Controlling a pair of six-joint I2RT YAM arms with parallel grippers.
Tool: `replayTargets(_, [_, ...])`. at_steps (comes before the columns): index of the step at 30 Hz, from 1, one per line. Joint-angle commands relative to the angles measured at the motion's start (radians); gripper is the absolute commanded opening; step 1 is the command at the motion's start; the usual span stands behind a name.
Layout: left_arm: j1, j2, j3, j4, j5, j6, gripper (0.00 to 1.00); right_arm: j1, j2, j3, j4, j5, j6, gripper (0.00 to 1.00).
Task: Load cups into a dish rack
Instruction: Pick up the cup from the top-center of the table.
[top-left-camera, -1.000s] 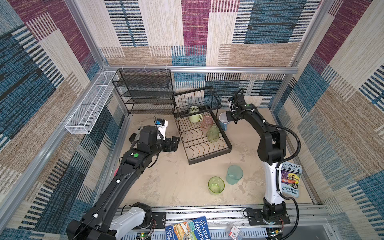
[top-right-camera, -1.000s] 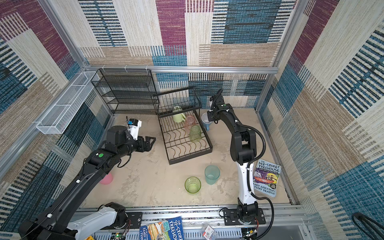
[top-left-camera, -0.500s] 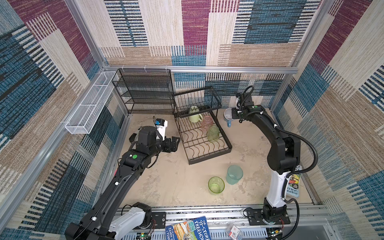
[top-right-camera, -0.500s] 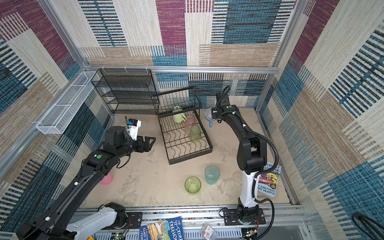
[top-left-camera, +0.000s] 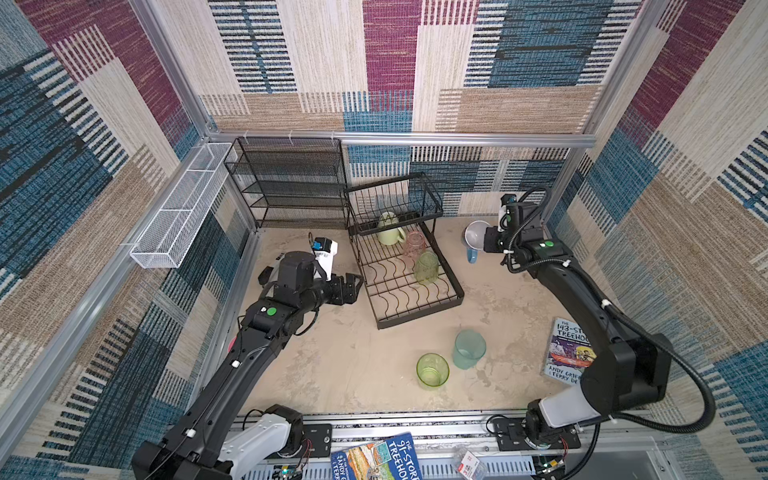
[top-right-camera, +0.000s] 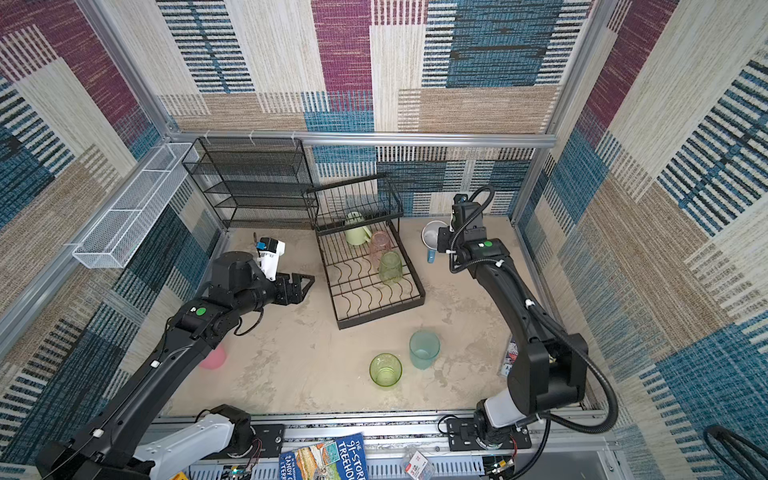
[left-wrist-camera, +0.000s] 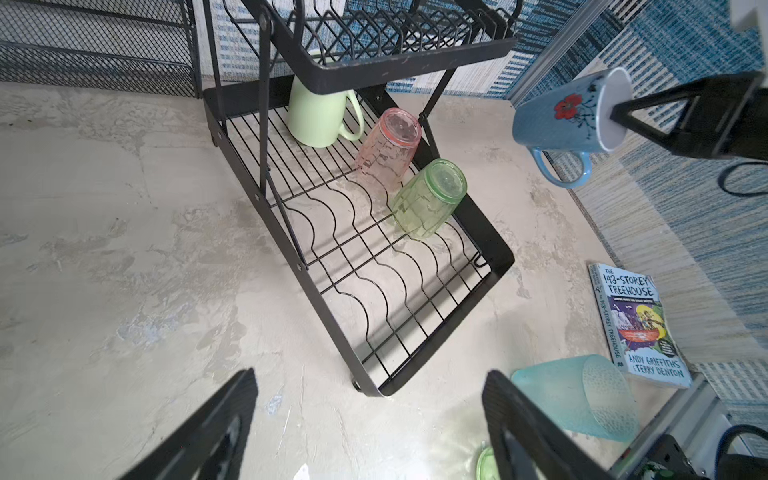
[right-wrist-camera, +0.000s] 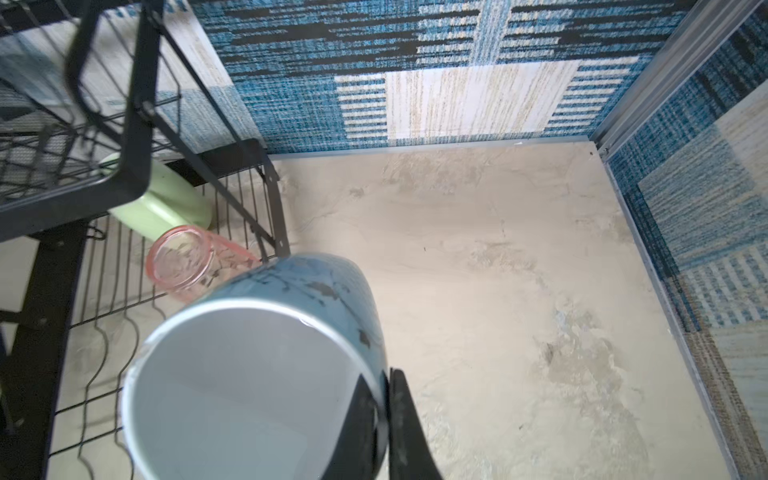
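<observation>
The light blue flowered mug is hanging by its rim (top-left-camera: 477, 223), and its handle is free. My left gripper should keep going toward the handle (top-left-camera: 472, 255) and close there.
The black wire dish rack (top-left-camera: 419, 316) holds a pale green mug (top-left-camera: 390, 230), a pink tumbler (top-left-camera: 414, 245) and a green tumbler (top-left-camera: 427, 268), all mouth down on its lower tray. Right of the rack, above the table, my right gripper (right-wrist-camera: 386, 415) is shut on the rim of the light blue flowered mug (right-wrist-camera: 257, 374), which is upright with its handle toward the front. My left gripper (left-wrist-camera: 370, 415) hangs open and empty left of the rack. A teal tumbler (top-left-camera: 468, 349) and a green tumbler (top-left-camera: 432, 370) stand in front. An opaque pink cup (top-right-camera: 214, 357) shows under my left arm.
A black mesh shelf unit (top-left-camera: 291, 183) stands against the back wall and a white mesh trough (top-left-camera: 178, 208) hangs on the left wall. One book (top-left-camera: 567, 353) lies at the right by my right arm, another book (top-left-camera: 378, 457) lies at the front rail.
My right gripper has carried the blue mug to the right, away from the rack's side. The left arm has not moved.
</observation>
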Motion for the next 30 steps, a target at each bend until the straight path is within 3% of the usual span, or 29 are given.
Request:
replayTargets(1, [-0.009,0.018,0.013,0.025,0.046,-0.091,0.88,0.007,-0.103,-0.094,0.16,-0.117,0.055,0.0])
replayTargets(7, [-0.029,0.056,0.029,0.049,0.118,-0.246,0.88,0.088,-0.285,-0.283,0.292,-0.22,0.085,0.0])
replayTargets(14, [-0.035,0.052,-0.079,0.242,0.193,-0.567,0.86,0.133,-0.372,-0.41,0.468,-0.371,0.228,0.0])
replayTargets(25, [-0.188,-0.013,-0.231,0.542,0.007,-0.909,0.82,0.181,-0.384,-0.487,0.626,-0.413,0.515,0.0])
replayTargets(30, [-0.278,0.01,-0.292,0.766,-0.096,-1.02,0.77,0.182,-0.403,-0.499,0.627,-0.414,0.641,0.0])
